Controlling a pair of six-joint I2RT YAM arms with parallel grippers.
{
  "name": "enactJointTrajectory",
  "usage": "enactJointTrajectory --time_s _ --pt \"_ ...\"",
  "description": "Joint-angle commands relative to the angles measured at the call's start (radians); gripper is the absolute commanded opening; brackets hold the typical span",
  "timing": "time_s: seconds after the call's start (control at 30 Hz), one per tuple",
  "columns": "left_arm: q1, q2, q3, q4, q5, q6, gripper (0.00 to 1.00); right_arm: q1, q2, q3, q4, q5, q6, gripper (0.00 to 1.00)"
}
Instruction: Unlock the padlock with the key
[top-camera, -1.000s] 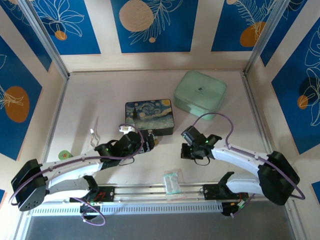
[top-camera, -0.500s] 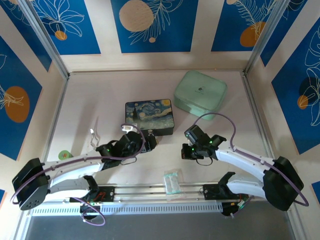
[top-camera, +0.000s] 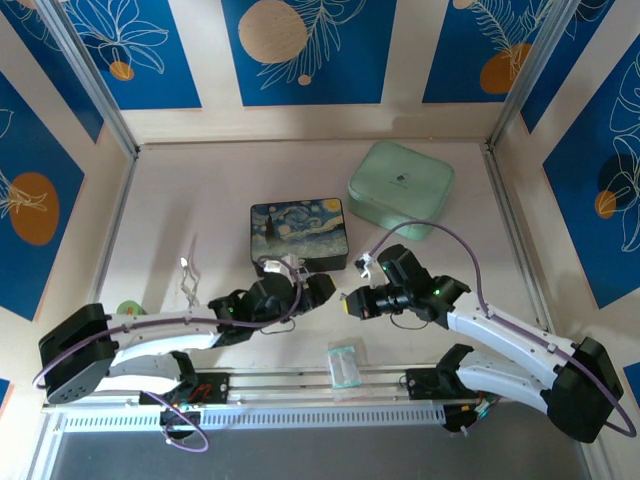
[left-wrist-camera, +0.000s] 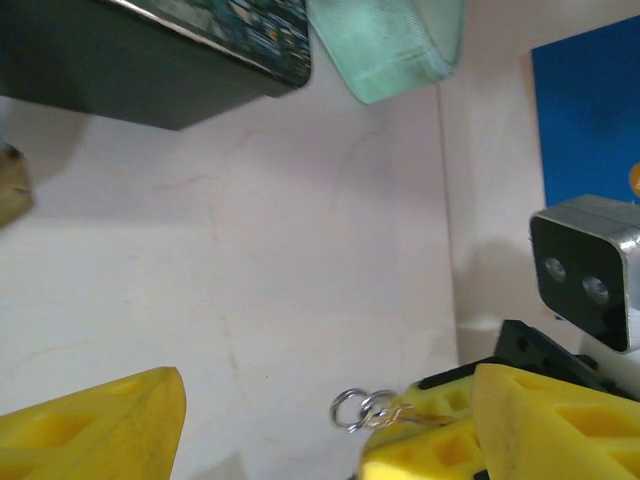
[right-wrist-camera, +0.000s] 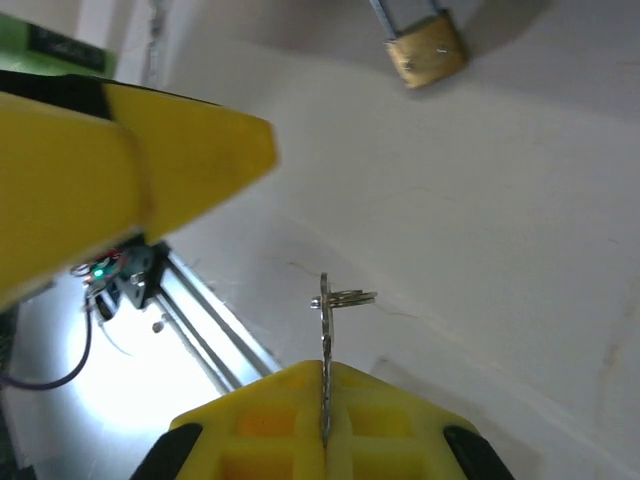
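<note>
Next, my right gripper puts the key down and takes it by its head, because it is holding the key by its blade with the ring going first.
The thin silver key stands edge-on between the yellow fingertips of my right gripper, which is shut on it; its small ring sticks out sideways. In the left wrist view the key's rings show at those same fingertips. The brass padlock lies on the table beyond the key, shackle pointing away, and peeks in at the edge next to the dark box as a brass corner. My left gripper is open and holds nothing. In the top view the left gripper and the right gripper almost meet in front of the box.
The starry-night box sits just behind both grippers, with a mint-green case at the back right. A clear plastic packet lies by the front rail. Silver wire loops and a green disc lie at the left.
The right gripper has swung left with the key. The left gripper has reached right, so the two now nearly touch in front of the box.
</note>
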Motion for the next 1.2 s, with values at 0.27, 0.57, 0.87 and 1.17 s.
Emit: enactJointTrajectory --time_s 0.27,0.57,0.87,1.17 --pt "-0.010 0.024 -0.036 0.157 0.004 -0.050 0.53 0.043 0.008 -0.006 0.107 -0.134 -0.022 0.01" --pt "-0.021 0.012 -0.050 0.157 0.022 0.006 0.36 0.005 0.007 -0.030 0.155 -0.198 0.012 0.01" --pt "-0.032 -0.024 -0.001 -0.171 -0.126 0.021 0.51 -0.098 0.139 -0.005 -0.034 -0.137 0.009 0.01" --pt "-0.033 -0.054 -0.010 -0.248 -0.170 0.047 0.58 -0.126 0.390 0.115 -0.318 0.018 -0.036 0.01"
